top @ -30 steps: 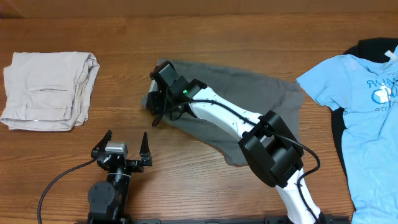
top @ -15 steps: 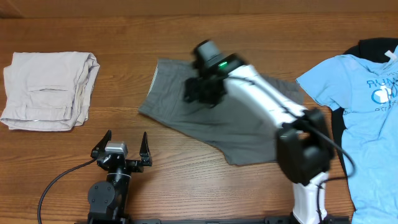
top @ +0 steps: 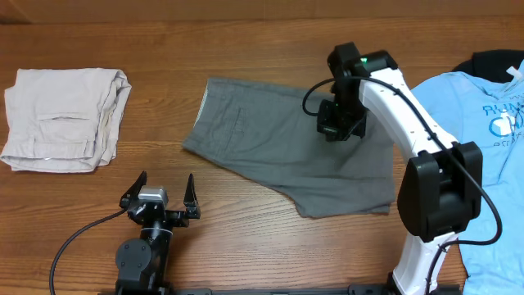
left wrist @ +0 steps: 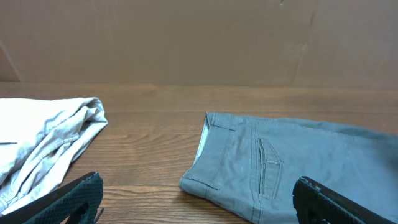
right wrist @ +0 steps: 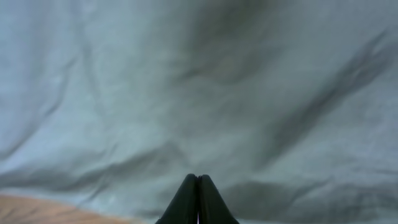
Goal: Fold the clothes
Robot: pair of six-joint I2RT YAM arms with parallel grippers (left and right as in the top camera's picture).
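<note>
I keep lowering the shut fingers of my right gripper onto the flat grey shorts (top: 313, 144) until the shorts slide over, because there is clear wood (top: 159, 123) between the waistband and the beige garment.
Grey shorts (top: 270, 139) lie spread flat in the middle of the table, waistband to the left. They also show in the left wrist view (left wrist: 280, 155) and fill the right wrist view (right wrist: 186, 93). My right gripper (top: 329, 133) hovers over the right part of the shorts. Its fingers (right wrist: 198, 182) are shut with nothing between them. My left gripper (top: 165, 184) is open and empty near the front edge, short of the shorts' left corner; its fingers (left wrist: 196, 205) frame the waistband corner.
A folded beige garment (top: 65, 119) lies at the far left and also shows in the left wrist view (left wrist: 43, 143). A light blue T-shirt (top: 479, 139) lies on a black garment (top: 491, 61) at the right edge. Bare wood lies between the left gripper and the shorts.
My right arm has swung from the shorts' left edge to over their right part. The shorts' left end now lies flat. The left arm has not moved.
</note>
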